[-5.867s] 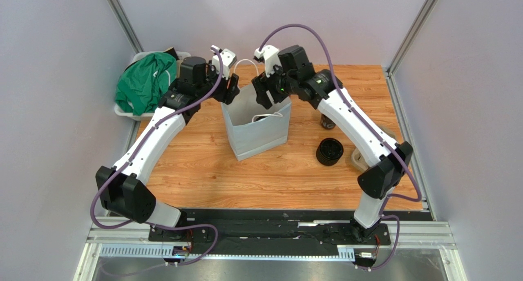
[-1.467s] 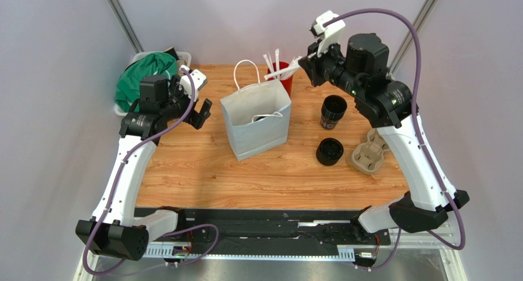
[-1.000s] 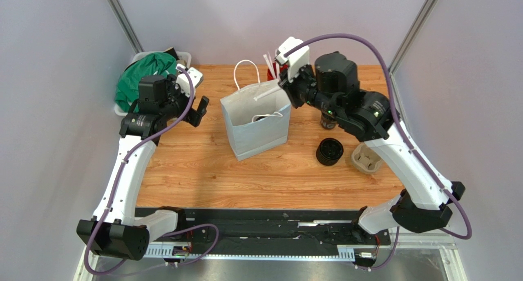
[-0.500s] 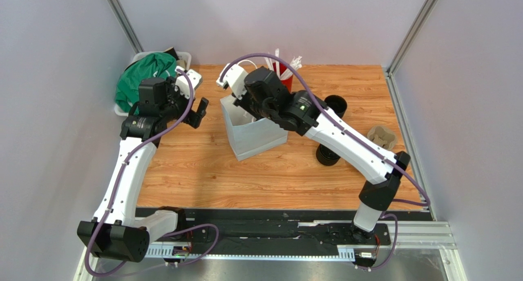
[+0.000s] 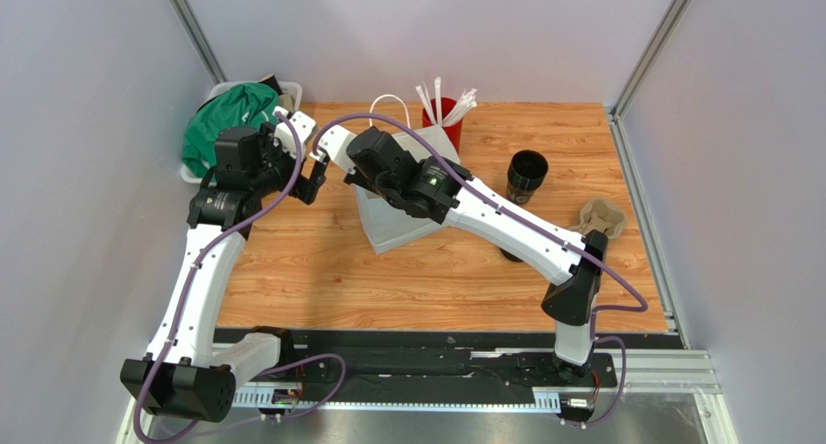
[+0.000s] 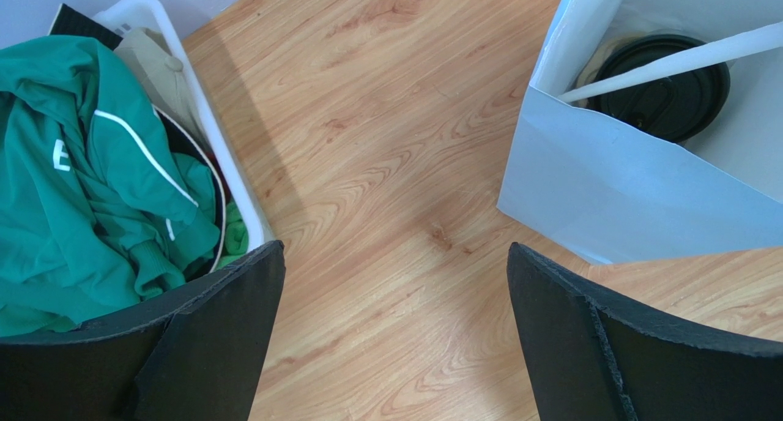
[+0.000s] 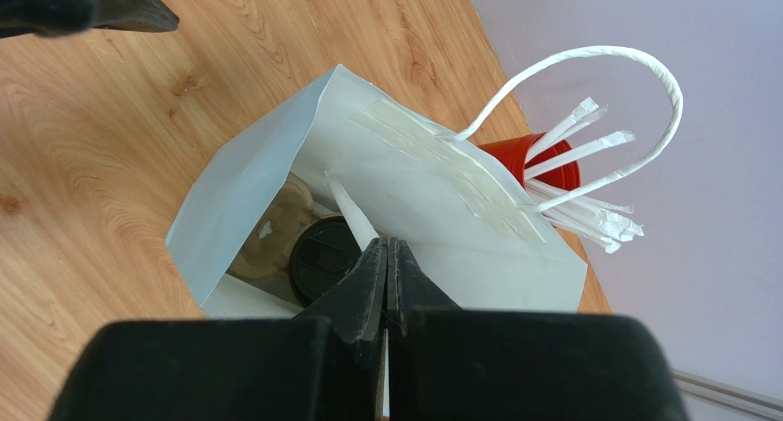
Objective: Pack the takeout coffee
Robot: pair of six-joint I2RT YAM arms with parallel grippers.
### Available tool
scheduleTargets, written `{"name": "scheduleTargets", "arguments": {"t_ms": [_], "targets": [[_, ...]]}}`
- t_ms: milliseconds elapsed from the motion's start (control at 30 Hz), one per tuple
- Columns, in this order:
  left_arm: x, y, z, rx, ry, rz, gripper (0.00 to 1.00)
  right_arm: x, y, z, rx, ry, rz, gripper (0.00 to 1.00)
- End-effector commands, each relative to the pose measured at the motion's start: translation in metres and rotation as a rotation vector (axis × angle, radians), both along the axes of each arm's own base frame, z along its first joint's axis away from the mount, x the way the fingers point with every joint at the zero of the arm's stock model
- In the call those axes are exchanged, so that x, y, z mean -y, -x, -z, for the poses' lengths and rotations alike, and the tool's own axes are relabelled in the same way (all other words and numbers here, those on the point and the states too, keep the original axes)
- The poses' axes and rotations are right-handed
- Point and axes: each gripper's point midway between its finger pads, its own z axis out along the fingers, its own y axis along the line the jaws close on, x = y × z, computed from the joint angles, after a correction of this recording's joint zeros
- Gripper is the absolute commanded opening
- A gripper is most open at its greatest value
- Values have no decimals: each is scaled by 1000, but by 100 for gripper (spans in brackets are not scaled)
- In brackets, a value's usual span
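Observation:
The white straw's far end (image 7: 342, 196) is inside the white paper bag's sides. I go on moving my right gripper over the bag's wide opening (image 7: 418, 219) and let go of the straw there.
One takeout coffee (image 7: 320, 256) with a black lid stands inside the white paper bag (image 7: 414, 196), next to a brown pulp carrier (image 7: 274, 226). My right gripper (image 7: 386, 248) hovers over the bag's opening, shut on a white wrapped straw (image 7: 351, 212) whose far end points into the bag. A second black cup (image 5: 526, 173) stands upright on the table right of the bag. A stack of black lids (image 5: 510, 254) lies mostly hidden behind my right arm. My left gripper (image 6: 395, 338) hangs open over bare wood left of the bag (image 6: 634, 187).
A red cup of white straws (image 5: 442, 110) stands behind the bag. Another pulp carrier (image 5: 601, 215) lies near the table's right edge. A white bin with a green garment (image 5: 231, 126) sits at the back left corner, close to my left gripper (image 5: 315, 180).
My right arm has swung left from the red cup at the back to above the bag, carrying the straw. The left arm has moved left, away from the bag.

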Motion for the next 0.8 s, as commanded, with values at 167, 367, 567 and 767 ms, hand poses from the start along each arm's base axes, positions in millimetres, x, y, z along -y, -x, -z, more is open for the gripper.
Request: {"name": "scheduleTargets", "arguments": {"t_ms": [167, 367, 567, 767], "targets": [[3, 2, -15, 45, 37, 7, 99, -3, -15, 4, 81, 22, 56, 0], [1, 3, -15, 49, 39, 2, 99, -5, -10, 23, 49, 52, 41, 0], [1, 3, -15, 48, 42, 2, 99, -9, -3, 34, 25, 64, 24, 11], [0, 3, -16, 48, 46, -3, 99, -13, 4, 23, 6, 25, -3, 43]]}}
